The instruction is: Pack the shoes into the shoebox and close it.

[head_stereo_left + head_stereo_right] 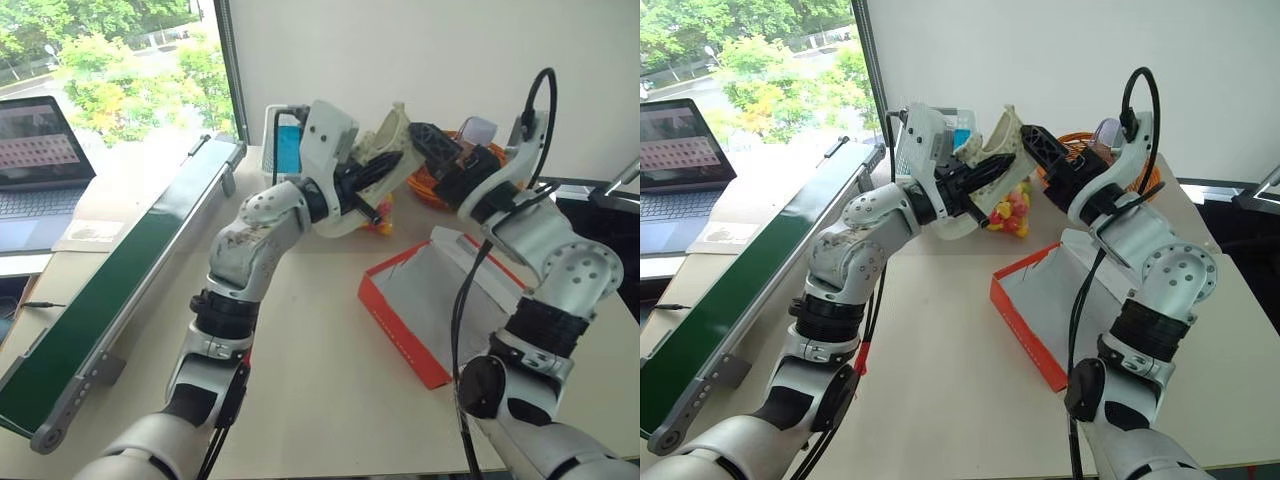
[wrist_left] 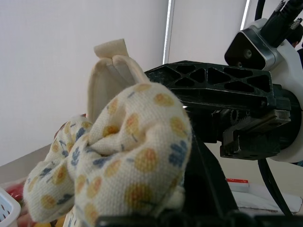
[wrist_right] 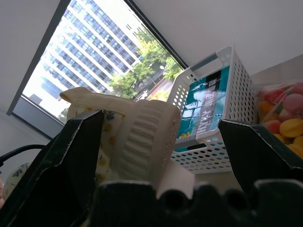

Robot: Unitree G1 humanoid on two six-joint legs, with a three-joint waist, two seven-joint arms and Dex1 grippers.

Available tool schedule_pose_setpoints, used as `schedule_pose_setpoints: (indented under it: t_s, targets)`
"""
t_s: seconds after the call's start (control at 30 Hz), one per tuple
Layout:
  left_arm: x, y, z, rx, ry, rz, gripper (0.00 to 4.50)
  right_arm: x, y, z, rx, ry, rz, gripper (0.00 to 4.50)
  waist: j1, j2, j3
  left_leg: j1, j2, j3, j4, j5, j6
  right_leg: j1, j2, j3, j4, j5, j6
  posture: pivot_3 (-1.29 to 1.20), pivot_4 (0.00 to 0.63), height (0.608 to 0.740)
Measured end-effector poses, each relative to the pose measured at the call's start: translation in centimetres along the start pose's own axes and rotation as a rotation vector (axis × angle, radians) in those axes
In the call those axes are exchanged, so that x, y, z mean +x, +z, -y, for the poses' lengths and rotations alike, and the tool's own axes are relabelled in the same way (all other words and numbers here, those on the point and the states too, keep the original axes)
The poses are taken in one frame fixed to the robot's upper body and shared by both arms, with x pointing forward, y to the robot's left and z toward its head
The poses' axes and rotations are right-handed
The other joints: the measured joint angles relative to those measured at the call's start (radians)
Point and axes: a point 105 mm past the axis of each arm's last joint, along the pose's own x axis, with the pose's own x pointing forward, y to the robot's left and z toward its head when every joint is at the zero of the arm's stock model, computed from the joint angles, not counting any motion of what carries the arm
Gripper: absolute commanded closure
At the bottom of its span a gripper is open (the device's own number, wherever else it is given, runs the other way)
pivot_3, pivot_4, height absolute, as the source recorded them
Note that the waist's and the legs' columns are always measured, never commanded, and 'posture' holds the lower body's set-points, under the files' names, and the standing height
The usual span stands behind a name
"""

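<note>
The shoe is in my left gripper, far from the red shoebox (image 1: 440, 292). My right gripper should close on the shoe's ribbed sole (image 3: 147, 137) and carry the shoe there.
My left gripper (image 1: 362, 183) is shut on a cream-white shoe (image 1: 386, 142) and holds it up in the air over the back of the table. The shoe (image 2: 132, 156) has a ribbed sole and a fabric upper with yellow dots and blue leaves. Coming from the right, my right gripper (image 3: 158, 120) is open, its black fingers (image 3: 71, 161) standing on either side of the shoe (image 3: 142, 142). I cannot tell whether they touch it. The red shoebox (image 1: 397, 325) lies open on the table below and to the right, pale grey inside, with nothing visible in it.
A white lattice basket (image 3: 213, 113) with a teal packet stands at the back by the window. A bag of coloured toy fruit (image 1: 1008, 212) and an orange basket (image 1: 432, 186) lie behind the shoebox. A green conveyor belt (image 1: 110, 290) and a laptop (image 1: 35, 160) are on the left.
</note>
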Motion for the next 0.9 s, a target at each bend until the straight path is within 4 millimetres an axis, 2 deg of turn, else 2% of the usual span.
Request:
schedule_pose_setpoints:
  t_s: [0.03, 0.1, 0.23, 0.33, 0.53, 0.57, 0.63, 0.73, 0.77, 0.9]
  targets:
    - [0.0, 0.0, 0.0, 0.0, 0.0, 0.0, 4.5, 0.0, 0.0, -0.2, 0.005, 0.009, -0.001, 0.61, 0.0, 0.0, 0.0, 0.0, 0.0, 0.0, 0.0, 0.0, 0.0, 0.0, 0.0, 0.0, 0.0, 0.0, 0.0, 0.0, 0.15, 0.74]
    - [0.1, 0.0, 0.1, -0.002, 0.0, 0.002, 4.5, 0.1, -0.2, -0.5, 0.009, 0.025, -0.007, 1.44, 0.0, 0.0, 0.0, 0.0, 0.0, 0.0, 0.0, 0.0, 0.0, 0.0, 0.0, 0.0, 0.0, 0.0, 0.0, 0.0, 0.15, 0.74]
    - [0.0, 0.1, 0.0, -0.002, 0.001, 0.004, 4.5, 0.2, -0.1, -0.8, 0.018, 0.044, -0.002, 2.8, 0.001, 0.0, 0.0, 0.0, 0.0, 0.0, 0.0, 0.0, 0.0, 0.0, 0.0, 0.0, 0.0, 0.0, 0.0, 0.0, 0.15, 0.74]
    - [0.0, 0.1, 0.0, -0.003, 0.001, 0.004, 4.5, 0.3, -0.1, -1.0, 0.016, 0.05, 0.0, 3.58, 0.001, 0.0, 0.0, 0.0, 0.0, 0.0, 0.0, 0.0, 0.0, 0.0, 0.0, 0.0, 0.0, 0.0, 0.0, 0.0, 0.15, 0.74]
    - [-0.3, -0.1, -0.2, 0.041, 0.005, -0.027, 4.5, 0.4, -0.2, -0.9, -0.016, 0.034, -0.016, 3.69, 0.001, 0.0, 0.0, 0.0, 0.0, 0.0, 0.0, 0.0, 0.0, 0.0, 0.0, 0.0, -0.001, 0.0, 0.0, 0.0, 0.15, 0.74]
    - [-0.4, -0.1, -0.1, 0.073, -0.002, -0.041, 3.9, 0.4, -0.3, -0.9, -0.034, 0.029, -0.029, 3.69, 0.0, 0.001, 0.001, 0.0, 0.0, 0.0, 0.0, 0.0, 0.0, 0.0, 0.0, 0.0, -0.001, 0.0, 0.0, 0.0, 0.15, 0.74]
    - [-0.7, 0.0, 0.4, 0.102, -0.035, -0.058, 3.43, 0.3, 0.1, -0.7, -0.06, 0.016, -0.03, 3.69, 0.0, 0.002, 0.001, 0.0, 0.0, 0.0, 0.0, 0.0, 0.0, 0.0, 0.0, 0.0, -0.001, 0.0, 0.0, 0.0, 0.15, 0.74]
    - [-1.8, 0.1, 0.9, 0.122, -0.077, -0.083, 2.16, 0.0, 1.6, 0.2, -0.091, -0.022, -0.011, 3.69, 0.0, 0.004, 0.003, -0.001, 0.0, 0.0, 0.0, 0.0, 0.0, 0.0, 0.0, 0.0, -0.001, 0.0, 0.0, 0.0, 0.15, 0.74]
    - [-2.1, 0.1, 0.9, 0.13, -0.082, -0.095, 1.91, -0.1, 2.2, 0.5, -0.106, -0.037, -0.002, 3.69, 0.0, 0.005, 0.003, -0.001, 0.0, 0.0, 0.0, 0.0, 0.0, 0.0, 0.0, 0.0, -0.001, 0.0, 0.0, 0.0, 0.15, 0.74]
    - [-4.0, 0.7, 1.4, 0.14, -0.146, -0.13, 1.91, -0.5, 5.4, 1.1, -0.178, -0.092, 0.048, 3.69, 0.0, 0.008, 0.005, 0.0, 0.0, 0.0, 0.0, 0.0, 0.0, 0.0, 0.0, 0.0, -0.001, 0.0, 0.0, 0.0, 0.15, 0.74]
